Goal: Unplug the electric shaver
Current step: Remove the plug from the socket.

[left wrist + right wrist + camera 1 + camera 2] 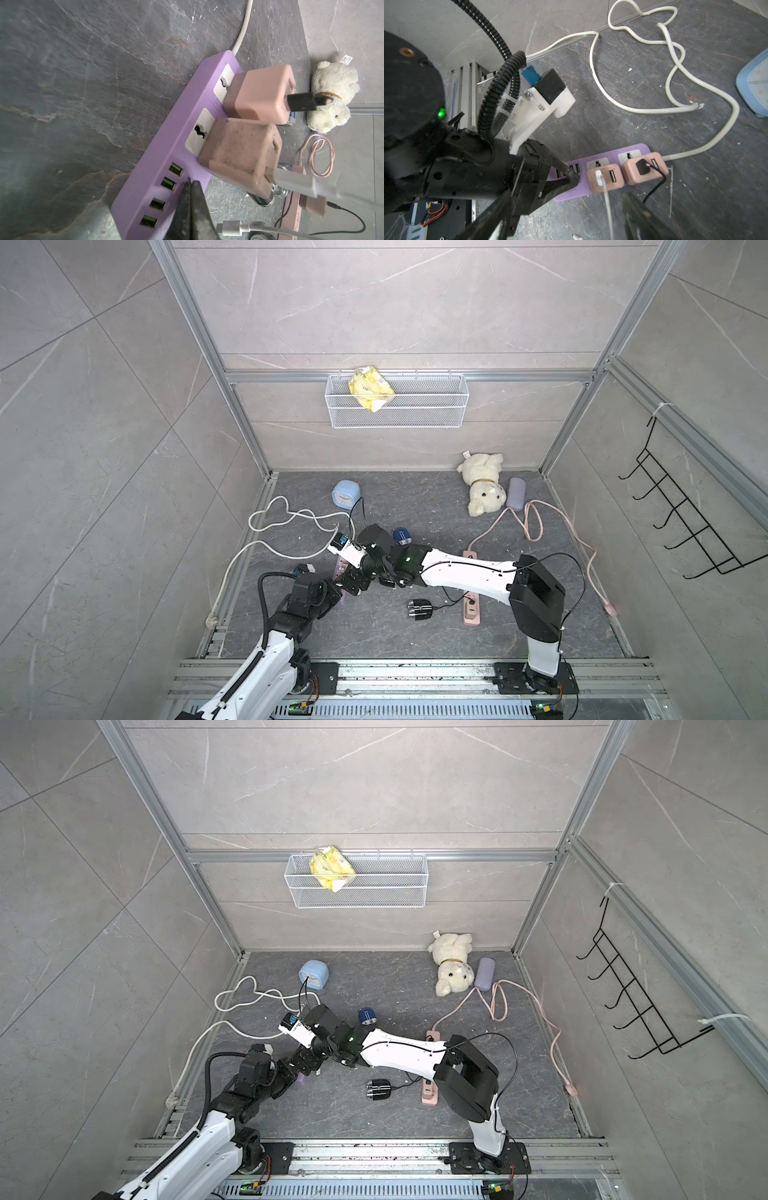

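The purple strip (pixel 185 176) is kept steady by my left gripper's closed fingers, so next my right gripper grabs the pink adapter with the white cable (pixel 606 179) by its body and pulls.
The black electric shaver (pixel 420 609) (pixel 379 1089) lies on the dark floor, and its thin black cable (pixel 446 605) runs to the pink power strip (pixel 472 612). Both arms are off to its left, over a purple power strip (pixel 158 145) (pixel 571 193). My left gripper (pixel 188 185) is shut, with its tips resting on that strip beside the USB ports. Two pink adapters sit in the purple strip. One adapter (pixel 605 179) carries a white cable, the other adapter (pixel 643 168) a black one. My right gripper (pixel 571 218) is open just short of them, and the white cable hangs between its fingers.
A white cord (pixel 286 514) loops over the floor at the left. A blue clock (pixel 346 494), a small blue object (pixel 402 536), a plush bear (pixel 482 485) and a lilac case (pixel 515 493) lie farther back. A wire basket (pixel 397 406) hangs on the back wall.
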Motion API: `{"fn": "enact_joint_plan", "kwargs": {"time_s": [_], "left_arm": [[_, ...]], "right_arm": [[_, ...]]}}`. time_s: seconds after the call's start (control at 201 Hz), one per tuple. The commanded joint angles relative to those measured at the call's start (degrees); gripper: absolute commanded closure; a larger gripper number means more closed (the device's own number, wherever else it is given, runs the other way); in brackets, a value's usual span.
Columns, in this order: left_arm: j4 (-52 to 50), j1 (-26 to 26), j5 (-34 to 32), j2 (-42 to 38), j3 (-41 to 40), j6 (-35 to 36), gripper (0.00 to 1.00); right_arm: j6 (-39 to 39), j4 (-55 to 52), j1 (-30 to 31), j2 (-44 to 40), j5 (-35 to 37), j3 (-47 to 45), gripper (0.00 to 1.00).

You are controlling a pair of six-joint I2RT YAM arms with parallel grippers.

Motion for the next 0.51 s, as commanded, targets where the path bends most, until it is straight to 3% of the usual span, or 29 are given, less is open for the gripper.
{"fn": "enact_joint_plan", "kwargs": {"time_s": [0.0,0.503], "left_arm": [[-2.9,0.8,2.2,0.6,-0.7,1.3,1.0],[-12.1,1.2,2.5,-9.6,-3.8,0.4,1.0]], "right_arm": [[-2.5,-2.3,-0.5,1.5,1.7,3.4,0.16],[-6.0,-7.4,-2.1,7.0,-2.7,9.3,0.2]]}}
